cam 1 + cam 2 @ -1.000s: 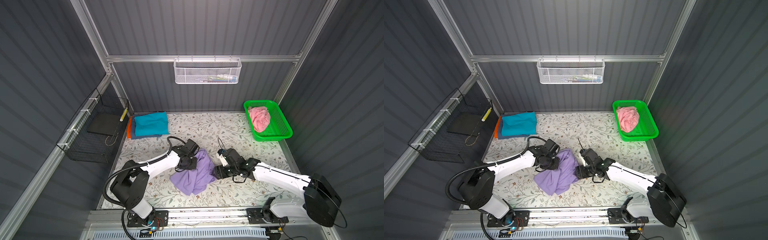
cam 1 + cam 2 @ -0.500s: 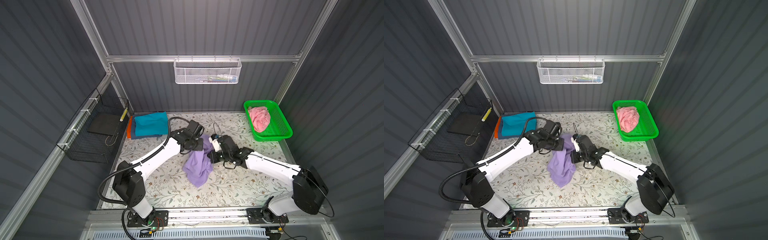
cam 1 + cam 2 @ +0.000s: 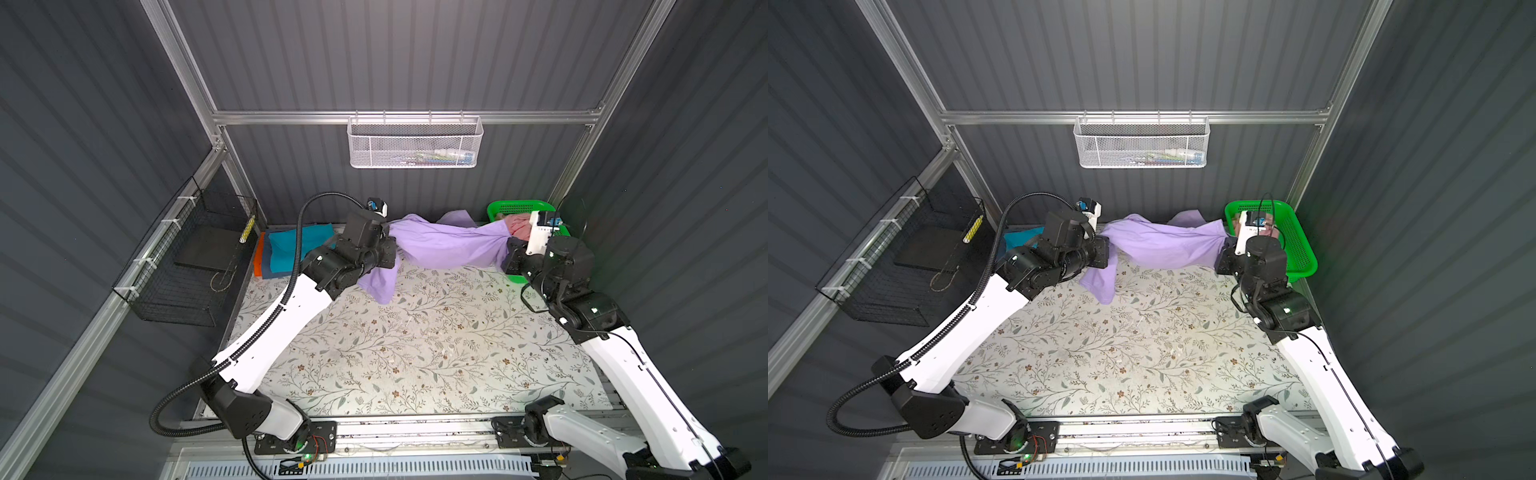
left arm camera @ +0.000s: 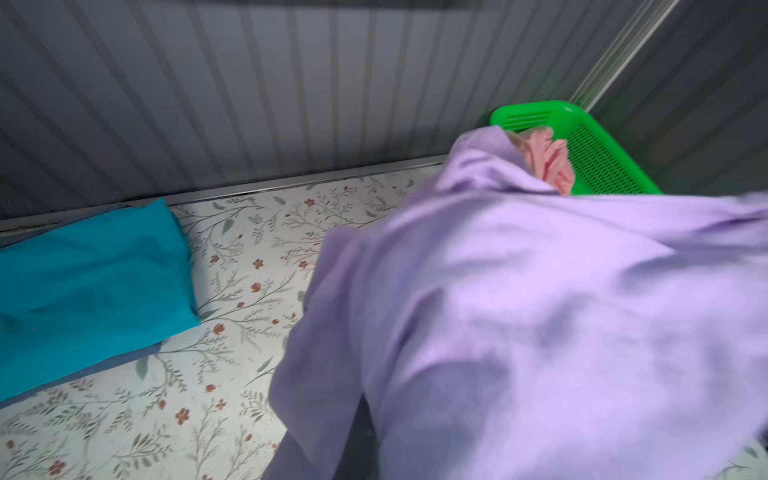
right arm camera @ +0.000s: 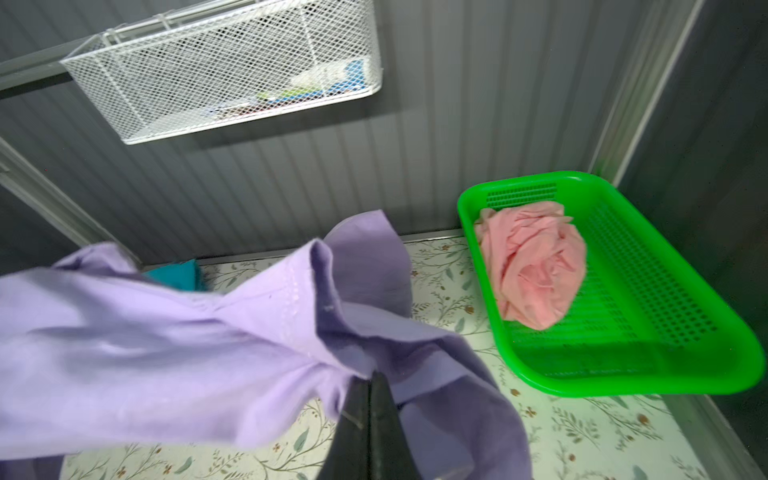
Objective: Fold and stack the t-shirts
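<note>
The lavender t-shirt hangs bunched crooked, with a flap drooping [image 3: 380, 284] beside my left gripper, so I should lower the t-shirt and take other edges before folding it.
A lavender t-shirt [image 3: 444, 245] [image 3: 1158, 245] hangs stretched above the back of the table, held at both ends. My left gripper [image 3: 388, 240] is shut on its left end, and one part droops beside that wrist. In the left wrist view the cloth [image 4: 540, 311] covers the fingers. My right gripper [image 5: 372, 380] [image 3: 508, 246] is shut on the shirt's right end. A crumpled pink t-shirt [image 5: 536, 270] lies in the green basket [image 5: 623, 386]. A folded teal t-shirt [image 3: 291, 249] [image 4: 83, 270] tops a stack at the back left, with an orange edge [image 3: 258, 259] showing beneath.
The green basket [image 3: 1302, 253] sits in the back right corner, just behind my right wrist. A white wire basket [image 3: 413, 143] hangs on the back wall. A black wire basket [image 3: 187, 266] hangs on the left wall. The floral table top [image 3: 415, 340] lies below the shirt.
My right gripper has shut on the lavender shirt. Both arms have lifted it from the table's middle toward the back and drawn apart, stretching it between them.
</note>
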`<state>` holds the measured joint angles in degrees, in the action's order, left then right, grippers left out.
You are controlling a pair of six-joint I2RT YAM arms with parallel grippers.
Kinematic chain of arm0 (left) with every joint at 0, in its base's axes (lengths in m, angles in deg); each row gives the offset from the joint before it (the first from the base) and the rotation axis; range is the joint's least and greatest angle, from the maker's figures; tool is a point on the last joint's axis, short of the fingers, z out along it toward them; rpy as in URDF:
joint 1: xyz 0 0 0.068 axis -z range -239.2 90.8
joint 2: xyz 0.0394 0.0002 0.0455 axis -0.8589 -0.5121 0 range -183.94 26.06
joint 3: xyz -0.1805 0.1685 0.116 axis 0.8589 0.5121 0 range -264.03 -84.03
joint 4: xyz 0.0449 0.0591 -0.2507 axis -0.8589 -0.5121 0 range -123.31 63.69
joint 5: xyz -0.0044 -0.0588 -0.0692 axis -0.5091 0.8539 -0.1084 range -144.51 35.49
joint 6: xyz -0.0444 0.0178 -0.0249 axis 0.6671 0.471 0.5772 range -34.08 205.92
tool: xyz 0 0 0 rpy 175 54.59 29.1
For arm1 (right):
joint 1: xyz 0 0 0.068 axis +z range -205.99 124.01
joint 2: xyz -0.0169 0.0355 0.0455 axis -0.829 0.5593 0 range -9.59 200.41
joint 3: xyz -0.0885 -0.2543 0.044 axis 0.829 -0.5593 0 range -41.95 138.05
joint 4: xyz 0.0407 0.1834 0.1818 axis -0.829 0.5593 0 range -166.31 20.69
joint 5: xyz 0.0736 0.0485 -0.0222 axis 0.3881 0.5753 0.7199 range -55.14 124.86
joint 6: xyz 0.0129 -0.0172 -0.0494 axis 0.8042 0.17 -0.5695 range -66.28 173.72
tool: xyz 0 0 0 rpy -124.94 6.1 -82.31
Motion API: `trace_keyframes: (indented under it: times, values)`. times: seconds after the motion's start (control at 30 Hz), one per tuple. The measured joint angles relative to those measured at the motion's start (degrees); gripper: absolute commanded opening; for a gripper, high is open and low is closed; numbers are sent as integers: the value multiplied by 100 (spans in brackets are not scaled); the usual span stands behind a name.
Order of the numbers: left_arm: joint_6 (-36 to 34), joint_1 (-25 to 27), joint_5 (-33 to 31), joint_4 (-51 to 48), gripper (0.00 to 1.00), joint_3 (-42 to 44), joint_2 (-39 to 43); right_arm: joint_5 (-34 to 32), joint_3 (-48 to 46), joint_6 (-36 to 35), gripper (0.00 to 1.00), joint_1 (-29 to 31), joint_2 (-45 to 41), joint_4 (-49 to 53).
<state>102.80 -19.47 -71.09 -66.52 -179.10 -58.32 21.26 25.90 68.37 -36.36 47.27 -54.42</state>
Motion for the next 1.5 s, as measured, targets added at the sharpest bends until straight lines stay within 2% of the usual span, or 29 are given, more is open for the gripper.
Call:
trace_keyframes:
  times: [0.17,0.37,0.47,0.6,0.67,0.7,0.73,0.87,0.9,1.0,1.03,1.17,1.23,1.27,1.33,1.4,1.5]
  values:
    - [0,-81,-487,-424,0,37,-13,-332,68,-173,0,15,-210,103]
    - [-46,-131,-966,-505,0,-61,166,-286,363,-219,0,37,-466,87]
    - [-90,-358,-935,-356,0,-61,157,-199,358,-127,0,28,-306,59]
    - [-175,-684,-883,-173,0,-131,-533,-39,214,68,0,20,378,48]
    - [-267,-804,-811,-153,46,-302,-1200,81,118,157,0,9,778,114]
    - [-297,-841,-686,-175,82,-446,-1613,142,101,186,0,2,863,164]
    - [-330,-874,-564,-201,99,-573,-1971,232,92,205,0,0,929,227]
    - [-337,-905,35,-409,100,-940,-2839,481,140,223,2,0,868,258]
    - [-321,-883,155,-463,100,-938,-2861,509,177,221,4,0,872,256]
    - [-313,-717,369,-393,99,-850,-2638,573,313,184,0,-2,1012,258]
    - [-313,-649,389,-396,95,-822,-2531,592,339,184,0,-7,1069,256]
    - [-354,-24,391,-350,68,-691,-2015,809,426,214,0,-15,1392,236]
    - [-420,437,404,-271,66,-531,-1821,986,581,278,0,-15,1591,256]
    - [-431,629,424,-219,66,-435,-1762,1062,671,306,0,-15,1672,262]
    - [-483,1075,588,39,82,-11,-1604,1237,925,350,0,-15,1843,260]
    - [-476,1467,787,330,93,466,-1469,1397,1213,417,0,-15,1978,254]
    - [-446,1821,890,621,98,905,-1497,1606,1602,485,0,-15,2144,219]
